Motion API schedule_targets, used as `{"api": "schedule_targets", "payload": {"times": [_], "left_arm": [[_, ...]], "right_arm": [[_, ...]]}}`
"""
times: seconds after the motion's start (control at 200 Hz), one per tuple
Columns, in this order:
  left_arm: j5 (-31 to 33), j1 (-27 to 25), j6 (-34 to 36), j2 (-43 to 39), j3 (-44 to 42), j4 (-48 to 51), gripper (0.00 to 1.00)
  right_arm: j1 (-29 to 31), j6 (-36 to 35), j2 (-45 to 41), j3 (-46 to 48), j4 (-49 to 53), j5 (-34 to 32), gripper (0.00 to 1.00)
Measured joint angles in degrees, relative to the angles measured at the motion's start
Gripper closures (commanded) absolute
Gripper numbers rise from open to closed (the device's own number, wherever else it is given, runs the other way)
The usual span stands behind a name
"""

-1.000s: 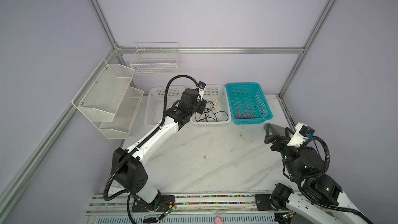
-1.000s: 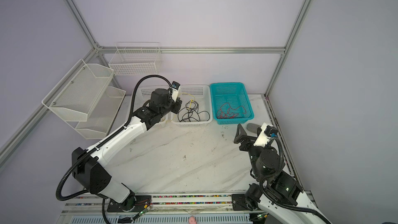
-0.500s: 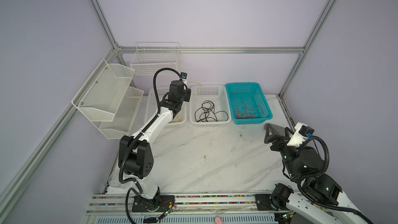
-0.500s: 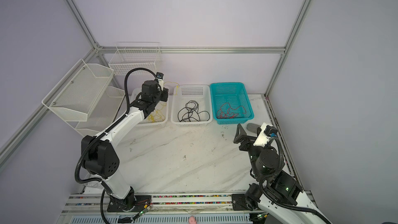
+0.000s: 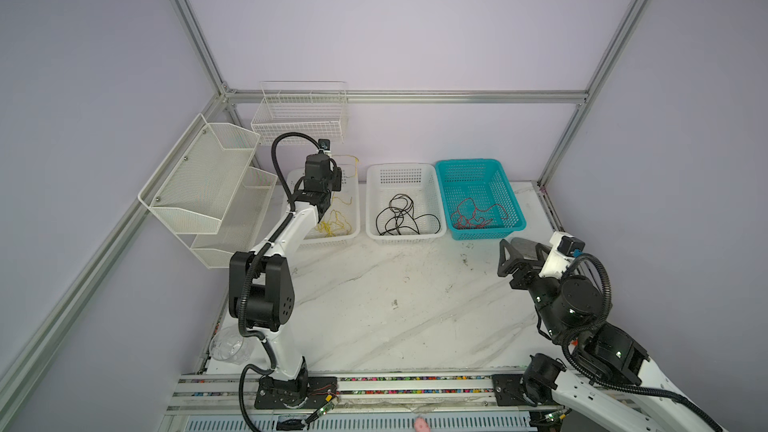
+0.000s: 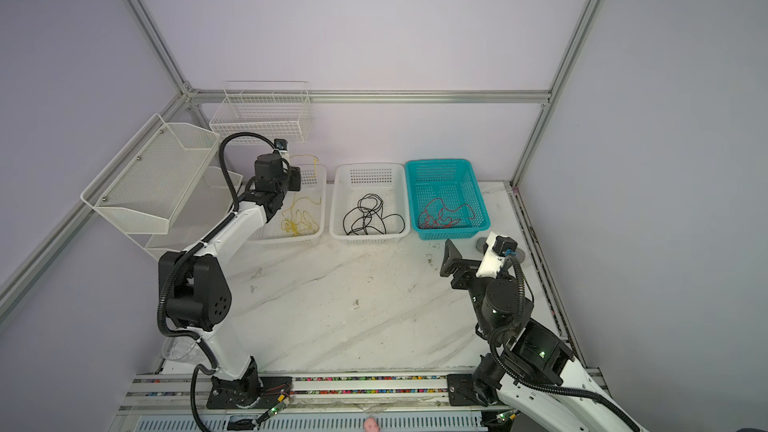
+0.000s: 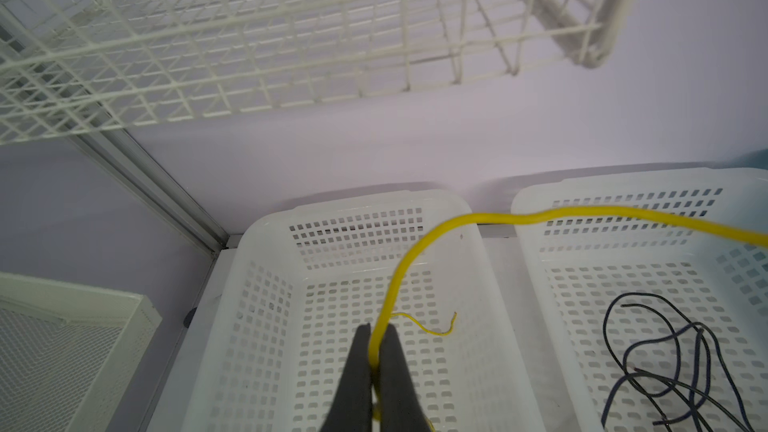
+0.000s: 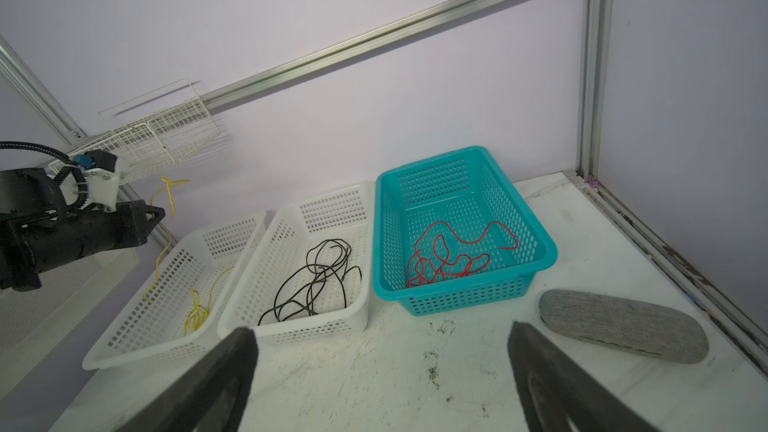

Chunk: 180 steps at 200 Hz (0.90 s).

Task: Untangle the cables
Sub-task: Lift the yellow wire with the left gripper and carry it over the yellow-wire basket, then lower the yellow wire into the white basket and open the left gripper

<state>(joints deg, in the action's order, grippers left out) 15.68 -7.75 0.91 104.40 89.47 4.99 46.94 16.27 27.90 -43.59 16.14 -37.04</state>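
The yellow cable (image 6: 314, 160) is hanging over the white basket of yellow cables (image 6: 310, 190), so the robot's left gripper should go on lowering it until the fingers are inside the basket's rim, and then let go.
My left gripper (image 7: 376, 332) is shut on a yellow cable (image 7: 419, 247) and hangs over the far end of the left white basket (image 5: 332, 238). From the jaws the cable arches up and sideways, and its lower part trails into the basket. More yellow cables (image 5: 332, 222) lie bunched in that basket. A black cable (image 5: 399, 218) sits coiled in the middle white basket (image 5: 403, 236). A red cable (image 5: 473, 216) lies in the teal basket (image 5: 482, 234). My right gripper (image 8: 380, 334) is open and empty, held above the table in front of the teal basket.
A grey oval case (image 8: 623, 326) lies on the table to the right of the right gripper. A white wire basket (image 5: 299, 118) hangs on the back wall just above the left gripper. A two-tier mesh shelf (image 5: 199, 184) stands at the left.
My left gripper has swung left from the middle basket to above the left basket, carrying the yellow cable. The right arm has moved slightly left.
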Motion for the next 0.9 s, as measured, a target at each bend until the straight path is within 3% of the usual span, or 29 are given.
{"api": "schedule_targets", "payload": {"times": [0.9], "left_arm": [[5.38, 4.11, -0.20, 8.98, -3.13, -2.21, 1.00]], "right_arm": [[0.00, -0.09, 2.51, 0.00, 0.00, 1.09, 0.03]]}}
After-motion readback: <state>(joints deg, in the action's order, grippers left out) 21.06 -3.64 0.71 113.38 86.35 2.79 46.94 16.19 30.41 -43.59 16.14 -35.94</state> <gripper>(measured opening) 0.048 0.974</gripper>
